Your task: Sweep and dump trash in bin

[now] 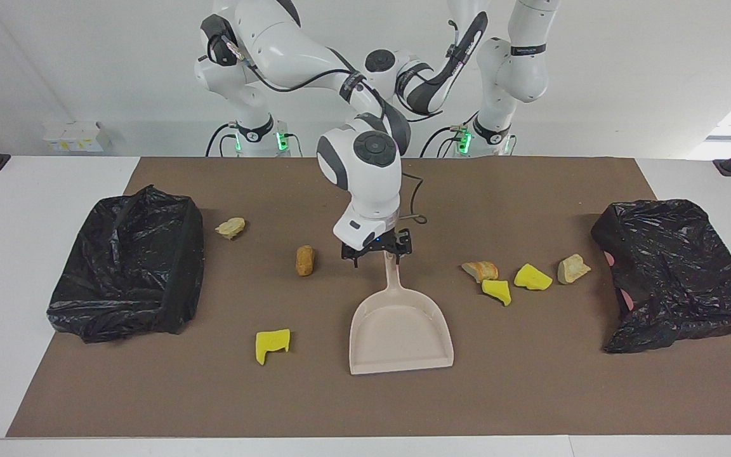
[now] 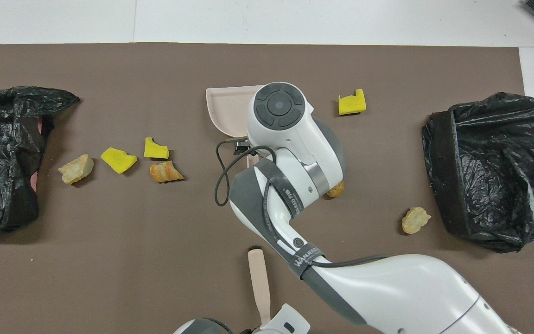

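Observation:
I expect swept scraps to slide out when I tip the beige dustpan (image 2: 227,111), because it has a smooth bottom and a straight, open front edge (image 2: 234,87).
Several trash scraps lie on the brown mat: yellow chunks (image 1: 532,278) (image 1: 272,344), a bread lump (image 1: 481,271) and an orange-brown lump (image 1: 304,260). The beige dustpan (image 1: 400,330) lies flat mid-table with its handle toward the robots. My right gripper (image 1: 378,252) is low over the handle's end, open, with a finger on either side. The brush (image 2: 258,278) lies nearer the robots, and my left gripper (image 2: 263,324) is at its handle end. The right arm hides the brush and the left gripper in the facing view.
Two bins lined with black bags stand on the mat, one (image 1: 124,266) at the right arm's end and one (image 1: 676,273) at the left arm's end. A tan lump (image 1: 230,227) lies beside the first, another (image 1: 572,268) near the second.

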Robot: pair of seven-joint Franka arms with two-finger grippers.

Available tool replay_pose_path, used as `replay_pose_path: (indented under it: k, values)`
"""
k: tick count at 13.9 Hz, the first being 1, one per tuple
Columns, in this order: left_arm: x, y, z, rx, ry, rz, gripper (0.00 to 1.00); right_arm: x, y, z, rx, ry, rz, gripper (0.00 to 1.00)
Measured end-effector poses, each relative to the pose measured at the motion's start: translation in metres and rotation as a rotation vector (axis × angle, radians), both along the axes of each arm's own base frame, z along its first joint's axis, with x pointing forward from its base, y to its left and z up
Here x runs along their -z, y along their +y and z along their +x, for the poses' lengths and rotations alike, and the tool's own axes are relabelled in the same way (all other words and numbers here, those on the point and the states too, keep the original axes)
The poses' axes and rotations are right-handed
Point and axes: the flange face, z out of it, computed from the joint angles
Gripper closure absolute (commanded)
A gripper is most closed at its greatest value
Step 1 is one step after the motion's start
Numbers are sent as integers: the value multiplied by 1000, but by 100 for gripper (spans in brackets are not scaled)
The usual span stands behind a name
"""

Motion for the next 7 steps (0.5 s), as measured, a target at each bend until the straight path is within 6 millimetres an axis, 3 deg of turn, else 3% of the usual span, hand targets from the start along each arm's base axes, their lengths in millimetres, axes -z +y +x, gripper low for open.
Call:
replay_pose_path:
  k: [5,7]
  values:
    - [-5,0,2,-4,-1,-5,45,33,24,-12,-37,31,-16,0]
    - [-8,1,3,-7,0,-7,60,40,30,-16,-47,39,-21,0]
